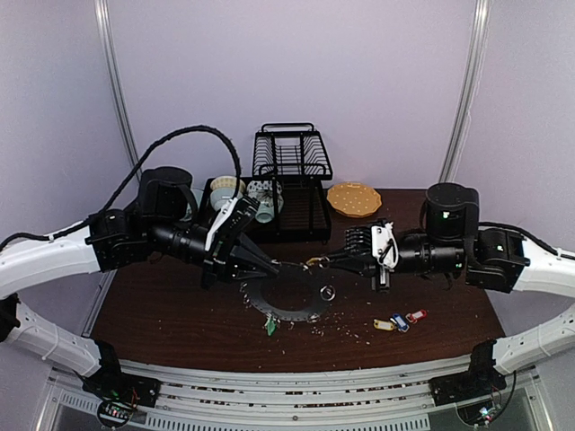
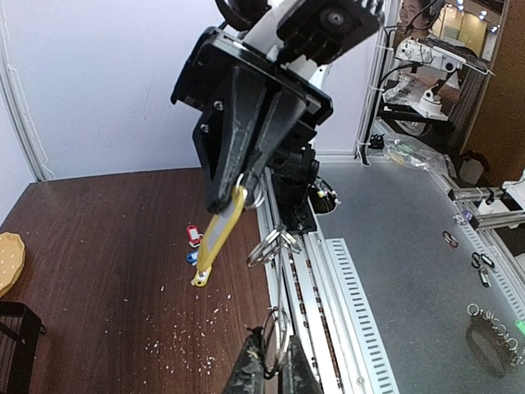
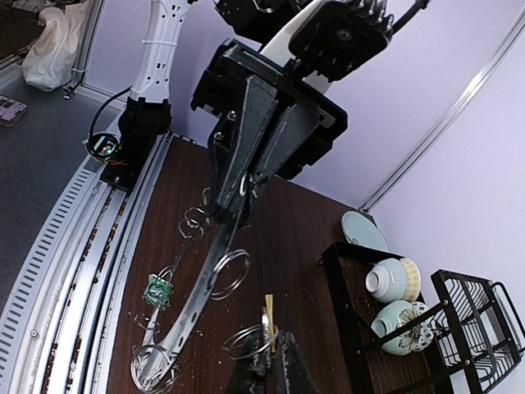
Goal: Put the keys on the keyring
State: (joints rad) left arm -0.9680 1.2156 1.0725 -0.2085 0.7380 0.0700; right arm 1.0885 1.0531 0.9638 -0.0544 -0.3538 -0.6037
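The yellow key's tag, instead of its ring, faces the keyring. My left gripper should keep lowering the keyring onto the clear table and let it go.
The keyring is a dark ring-shaped disc, tilted, its far edge uppermost, hanging in the air off the table. My left gripper is shut on a split ring at that raised edge. Facing it, my right gripper is shut on a yellow-tagged key with a metal ring, held close to the left fingertips. In the right wrist view the keyring hangs edge-on in the air above the table. A green-tagged key hangs at its near rim. Three more keys lie loose at the right: yellow, blue and red.
A black dish rack stands at the back, with bowls on its left side. An orange scalloped plate lies to its right. Pale crumbs are scattered on the brown table near the front edge.
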